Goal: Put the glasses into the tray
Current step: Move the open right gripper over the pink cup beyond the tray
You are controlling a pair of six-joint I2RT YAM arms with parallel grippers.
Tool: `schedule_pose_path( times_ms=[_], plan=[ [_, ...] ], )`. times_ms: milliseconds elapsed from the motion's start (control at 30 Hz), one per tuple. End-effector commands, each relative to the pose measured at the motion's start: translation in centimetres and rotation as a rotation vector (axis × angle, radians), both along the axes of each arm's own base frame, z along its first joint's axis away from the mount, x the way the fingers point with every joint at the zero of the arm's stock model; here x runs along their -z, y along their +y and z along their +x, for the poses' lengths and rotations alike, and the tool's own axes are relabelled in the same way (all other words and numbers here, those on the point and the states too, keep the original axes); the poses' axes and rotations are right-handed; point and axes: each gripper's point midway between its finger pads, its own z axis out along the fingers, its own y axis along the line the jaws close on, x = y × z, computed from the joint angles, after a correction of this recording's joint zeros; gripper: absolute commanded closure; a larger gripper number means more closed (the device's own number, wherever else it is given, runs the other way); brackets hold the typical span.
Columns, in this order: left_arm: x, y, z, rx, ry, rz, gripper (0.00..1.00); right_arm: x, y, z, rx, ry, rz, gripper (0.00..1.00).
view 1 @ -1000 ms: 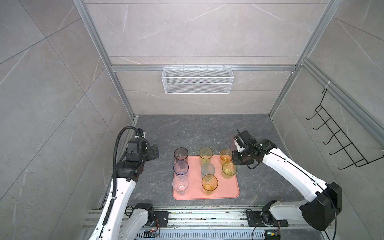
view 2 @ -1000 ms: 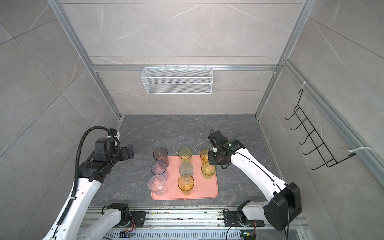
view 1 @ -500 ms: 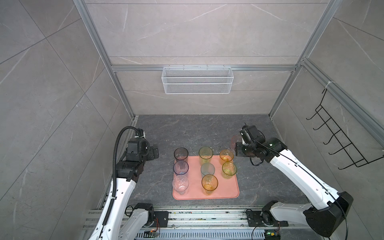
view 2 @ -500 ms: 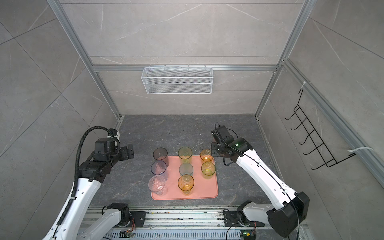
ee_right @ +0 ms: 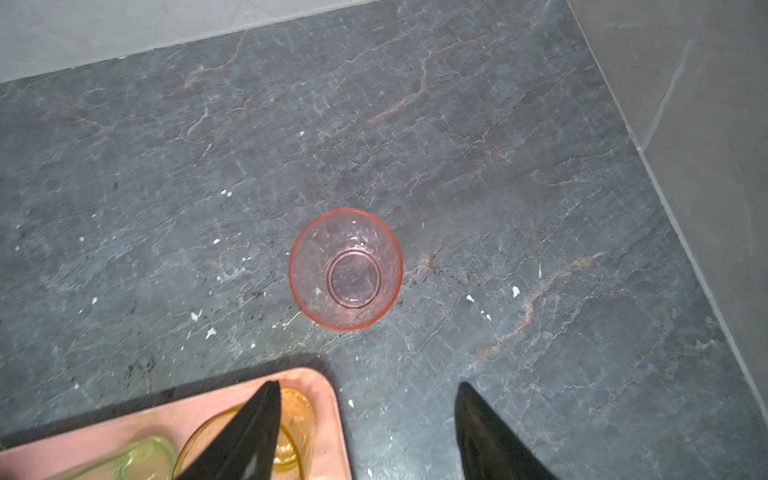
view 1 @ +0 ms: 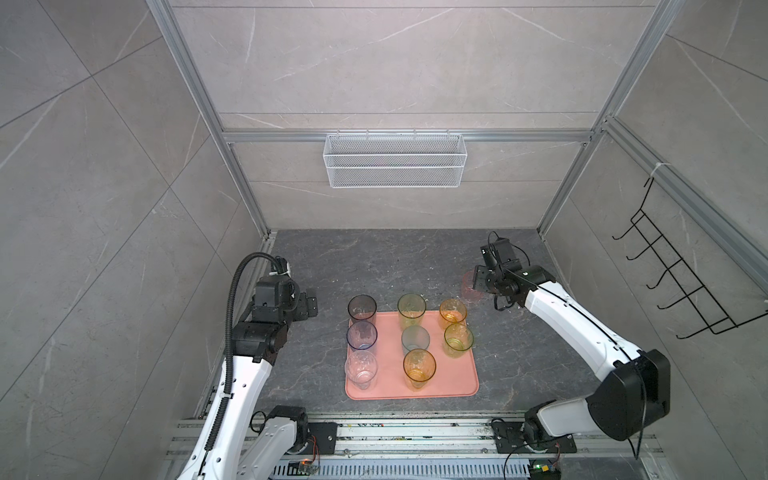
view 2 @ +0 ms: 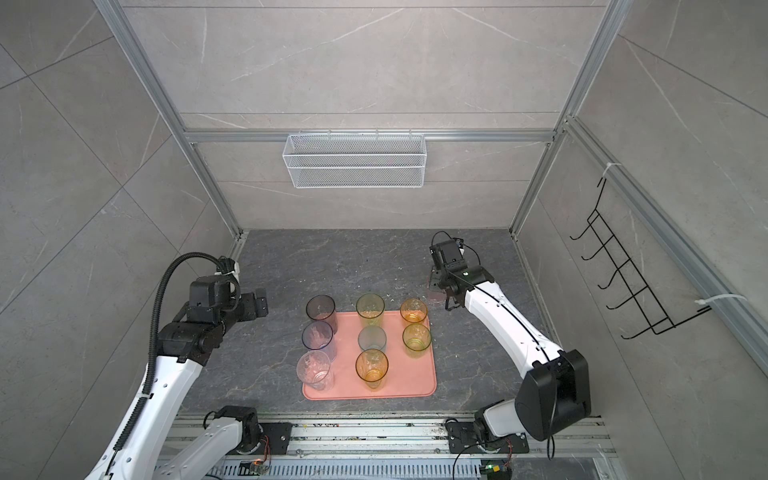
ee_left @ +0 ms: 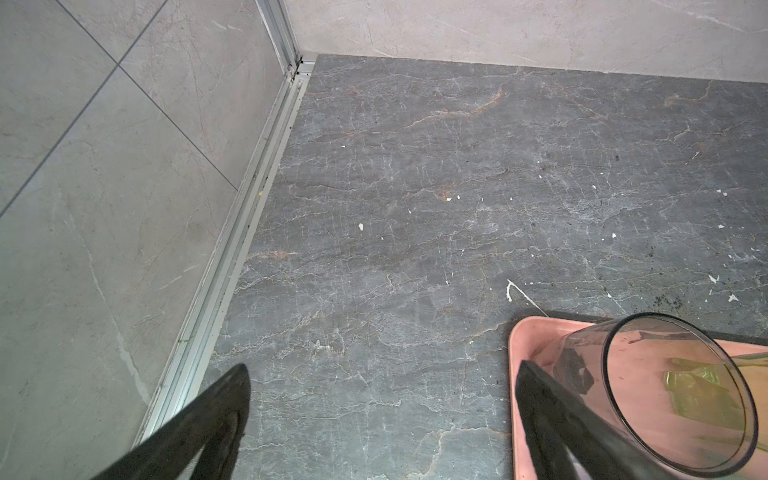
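My right gripper should keep going down until its open fingers are around the pink glass's side (ee_right: 392, 280), then close, as the pink glass (ee_right: 345, 269) stands upright, clear of the tray.
Several tinted glasses stand upright on the salmon-pink tray (view 1: 453, 382), among them a smoky grey one (view 1: 362, 309), an orange one (view 1: 453, 311) and a green one (view 1: 458, 338). A pink glass (view 1: 471, 286) stands upright on the dark floor just beyond the tray's far right corner. My right gripper (view 1: 478, 278) hovers beside and above it. In the right wrist view that gripper (ee_right: 369, 384) is open and empty, with the pink glass (ee_right: 345, 270) ahead of the fingertips. My left gripper (ee_left: 382, 366) is open and empty over bare floor left of the tray (ee_left: 528, 332).
A white wire basket (view 1: 395, 166) hangs on the back wall, and a black hook rack (view 1: 681, 282) on the right wall. Tiled walls with aluminium rails close in the floor on three sides. The arm bases sit on a rail along the front edge.
My right gripper has left the orange glass on the tray, moved back and right towards the pink glass, and opened wider. The left arm has not moved.
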Motion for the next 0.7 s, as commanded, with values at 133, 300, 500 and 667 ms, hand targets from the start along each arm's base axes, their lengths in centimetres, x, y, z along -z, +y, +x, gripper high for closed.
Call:
schedule_pose_path(
  times_ms=[133, 300, 500, 667],
  plan=[
    [-0.3, 0.3, 0.3, -0.016, -0.009, 0.002, 0.01, 2.9, -1.0, 3.4, 0.058, 0.021, 0.094, 0.32],
    [-0.2, 0.5, 0.4, -0.022, -0.003, 0.006, 0.01, 4.8, -1.5, 4.3, 0.080, 0.062, 0.132, 0.32],
    [0.0, 0.5, 0.6, -0.022, 0.002, 0.001, 0.01, 7.0, -2.5, 4.8, 0.116, 0.116, 0.149, 0.32],
    [0.2, 0.6, 0.7, -0.024, 0.012, 0.000, 0.00, 8.4, -2.9, 5.1, 0.131, 0.144, 0.167, 0.32]
  ],
)
